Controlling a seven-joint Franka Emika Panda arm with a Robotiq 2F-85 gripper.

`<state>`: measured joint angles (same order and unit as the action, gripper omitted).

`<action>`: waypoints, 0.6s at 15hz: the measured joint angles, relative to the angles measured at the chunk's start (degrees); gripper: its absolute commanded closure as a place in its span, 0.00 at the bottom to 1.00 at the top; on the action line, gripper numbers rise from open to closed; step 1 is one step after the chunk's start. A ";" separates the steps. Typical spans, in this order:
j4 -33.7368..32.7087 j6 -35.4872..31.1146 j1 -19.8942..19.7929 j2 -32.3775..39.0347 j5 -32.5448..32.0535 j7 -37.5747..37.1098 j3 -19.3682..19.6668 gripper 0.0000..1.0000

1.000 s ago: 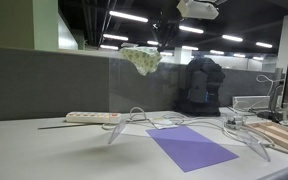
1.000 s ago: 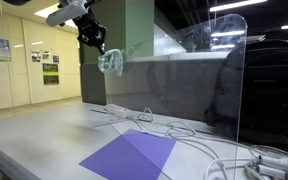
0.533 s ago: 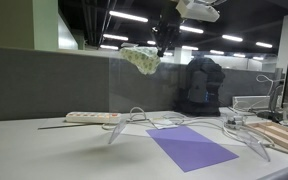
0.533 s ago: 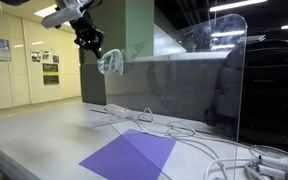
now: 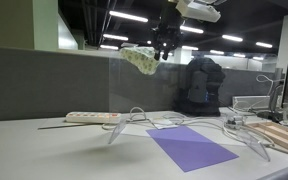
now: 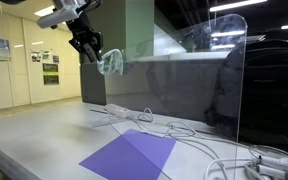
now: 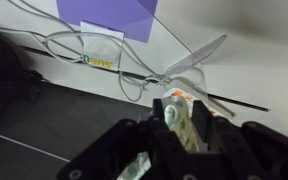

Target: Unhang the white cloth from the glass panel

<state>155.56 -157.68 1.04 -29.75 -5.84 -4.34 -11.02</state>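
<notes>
Only a thin fold of the white cloth [image 7: 179, 118] is pinched in my gripper, so I should open it, move further over the cloth's bunched top [image 6: 109, 57] and grip there before I lift.
The white cloth [image 5: 138, 58] is a bunched, pale patterned rag draped over the top corner of the clear glass panel [image 5: 111, 100], which stands upright on the desk. Both also show in an exterior view, the cloth [image 6: 110, 63] at the far end of the panel [image 6: 199, 80]. My gripper [image 5: 164, 44] hangs from above, right beside the cloth, and shows from the other side too [image 6: 88, 46]. In the wrist view the cloth [image 7: 180, 127] sits between my two black fingers [image 7: 181, 118], which are opening.
A purple mat [image 5: 190, 147] lies on the desk under the panel, with white cables [image 5: 144, 118] and a white power strip [image 5: 92, 117] behind it. A wooden board [image 5: 281, 135] lies at the desk's end. A grey partition [image 5: 44, 85] stands behind.
My gripper has dropped a little and shifted sideways at the panel's top corner. The cloth has bunched and moved slightly with it.
</notes>
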 measured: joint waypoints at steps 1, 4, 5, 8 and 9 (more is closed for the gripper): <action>0.00 -0.13 -0.28 -0.09 -0.15 -0.01 -0.05 0.27; 0.00 -0.55 -1.26 -0.46 -0.95 -0.14 -0.34 0.06; 0.00 -0.69 -1.60 -0.60 -1.03 -0.15 -0.50 0.01; 0.00 -1.38 -1.71 -0.71 -0.92 -0.15 -0.53 0.40; 0.00 -1.75 -1.67 -0.71 -0.90 -0.15 -0.53 0.46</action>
<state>155.56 -159.43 -0.62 -30.46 -6.73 -4.50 -11.55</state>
